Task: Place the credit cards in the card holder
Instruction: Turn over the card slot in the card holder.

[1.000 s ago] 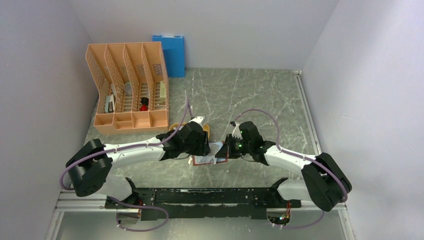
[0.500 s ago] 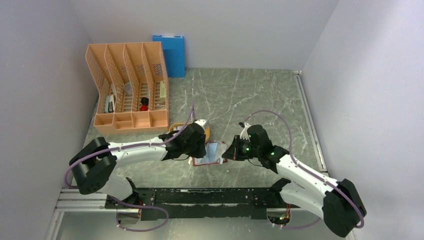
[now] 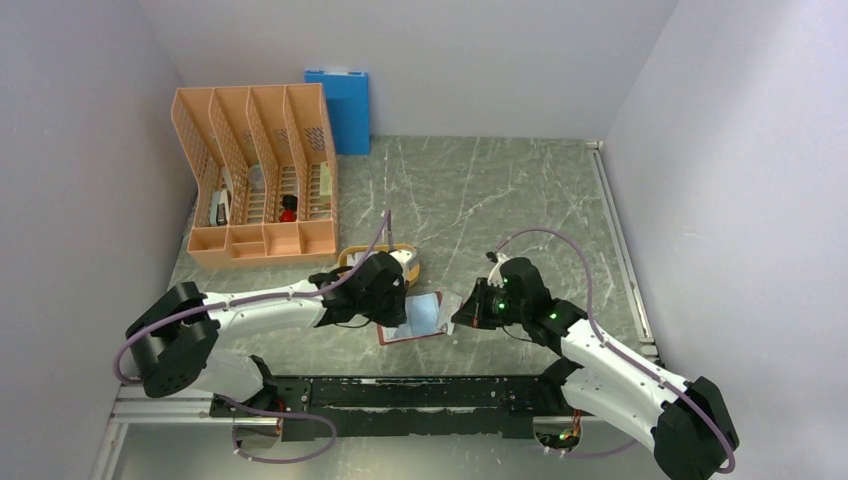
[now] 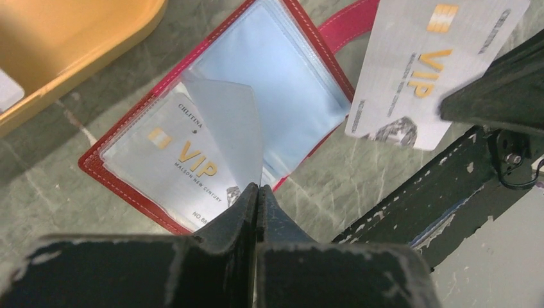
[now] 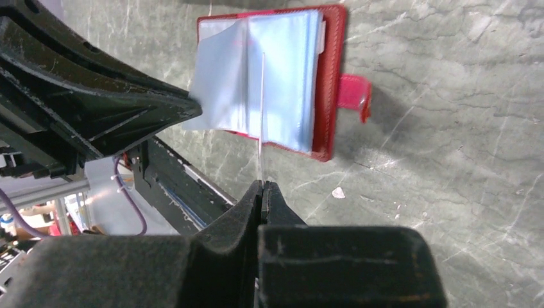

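Observation:
The clear pocket leaf (image 4: 229, 122) is standing half raised in my left gripper, so my left gripper needs to put it down flat and move just beside the red rim (image 4: 131, 199) before the card goes in.
The card holder (image 4: 301, 96) lies open on the marble, red rim around pale blue pockets, its red tab (image 5: 353, 92) pointing away from my left arm. One credit card (image 4: 183, 163) marked VIP sits inside a clear pocket. My left gripper (image 4: 256, 188) is shut on the edge of a clear pocket leaf (image 4: 234, 125) and holds it lifted. My right gripper (image 5: 262, 185) is shut on a second credit card (image 4: 426, 61), seen edge-on in the right wrist view, just beside the holder. From above, the holder (image 3: 425, 318) lies between the left gripper (image 3: 400, 305) and the right gripper (image 3: 462, 312).
An orange oval tray (image 4: 70, 38) sits just beyond the holder, partly under my left arm. An orange file organiser (image 3: 255, 175) and a blue folder (image 3: 338, 108) stand at the back left. The black base rail (image 3: 400, 390) runs close along the near edge.
My left gripper has shut on the pocket leaf. My right gripper has drawn back to the right and nearer with its card, uncovering the open holder.

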Controlling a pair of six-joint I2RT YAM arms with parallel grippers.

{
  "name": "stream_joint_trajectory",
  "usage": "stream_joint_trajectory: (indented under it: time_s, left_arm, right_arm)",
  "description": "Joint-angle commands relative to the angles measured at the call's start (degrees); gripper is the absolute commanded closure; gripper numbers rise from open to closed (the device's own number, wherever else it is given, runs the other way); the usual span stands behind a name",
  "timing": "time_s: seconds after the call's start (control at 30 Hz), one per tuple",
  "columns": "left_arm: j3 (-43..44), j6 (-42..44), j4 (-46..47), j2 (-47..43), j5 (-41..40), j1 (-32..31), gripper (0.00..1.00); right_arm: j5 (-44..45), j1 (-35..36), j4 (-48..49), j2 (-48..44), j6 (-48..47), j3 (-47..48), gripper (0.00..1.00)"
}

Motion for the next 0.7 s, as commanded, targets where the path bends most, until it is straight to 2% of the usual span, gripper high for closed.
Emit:
stream_joint_trajectory:
  time_s: [0.0,0.2,0.37,0.5,0.57,0.67]
  left_arm:
    - [-1.11,-0.48,-5.85,-2.18,-2.75,-0.38,0.95]
    - [-2.91,-7.23,-12.61,-4.62,-13.59,-0.42,0.95]
    - [-5.48,-10.89,-14.61,-7.48,-18.8,-0.29,0.93]
    - [-4.73,-13.24,-17.14,-7.88,-22.38,-0.23,0.79]
    - [-4.7,-13.79,-17.2,-9.71,-23.32,-0.21,0.69]
    - [-5.38,-13.71,-15.71,-13.32,-23.5,-0.2,0.6]
  right_arm:
    - [3.67,0.24,-0.68,0.79,-0.11,2.19,1.0]
    - [7.19,0.22,3.97,6.93,1.01,5.73,1.0]
    - [4.9,0.24,7.29,11.64,-0.6,7.95,1.0]
    - [-2.52,0.85,10.51,14.93,-1.88,9.25,1.0]
    - [-5.73,2.11,10.78,16.55,-3.1,10.36,1.0]
    - [-9.77,4.98,13.12,19.17,-1.94,10.68,1.0]
